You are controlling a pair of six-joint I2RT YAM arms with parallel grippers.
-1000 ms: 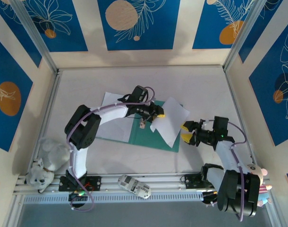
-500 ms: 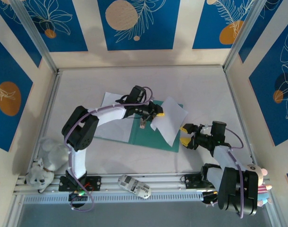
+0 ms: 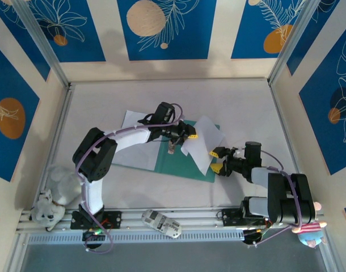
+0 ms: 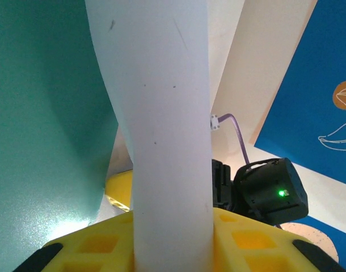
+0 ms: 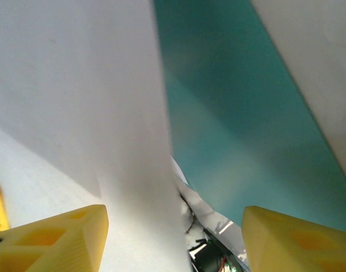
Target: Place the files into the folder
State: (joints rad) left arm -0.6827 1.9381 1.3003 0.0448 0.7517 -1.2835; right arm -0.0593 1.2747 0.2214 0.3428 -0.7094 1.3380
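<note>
The raised white file (image 3: 205, 139) curves smoothly toward its near corner (image 3: 204, 169), so it will spread flat above the folder when my right gripper raises it.
The teal folder (image 3: 164, 157) lies open on the table, and a white sheet of paper (image 3: 134, 120) lies on its left half. A second white sheet (image 3: 206, 143) hangs over the folder's right half, curved and lifted. My left gripper (image 3: 189, 135) is shut on that sheet's left edge; in the left wrist view the paper (image 4: 161, 113) runs up between the yellow fingers (image 4: 249, 241), with the folder (image 4: 42, 113) on the left. My right gripper (image 3: 217, 160) stands open at the sheet's near right corner. In the right wrist view the sheet (image 5: 76, 113) and folder (image 5: 241, 113) lie ahead of the open right gripper (image 5: 176, 241).
Blue-and-cream patterned walls (image 3: 161, 28) box in the table on three sides. A small white device (image 3: 161, 222) rests on the near rail between the arm bases. A plush toy (image 3: 51, 204) sits at the near left corner, another (image 3: 309, 232) at the near right.
My right gripper has moved left, up to the lifted sheet's near right corner. The left gripper has kept its hold on the sheet and barely shifted.
</note>
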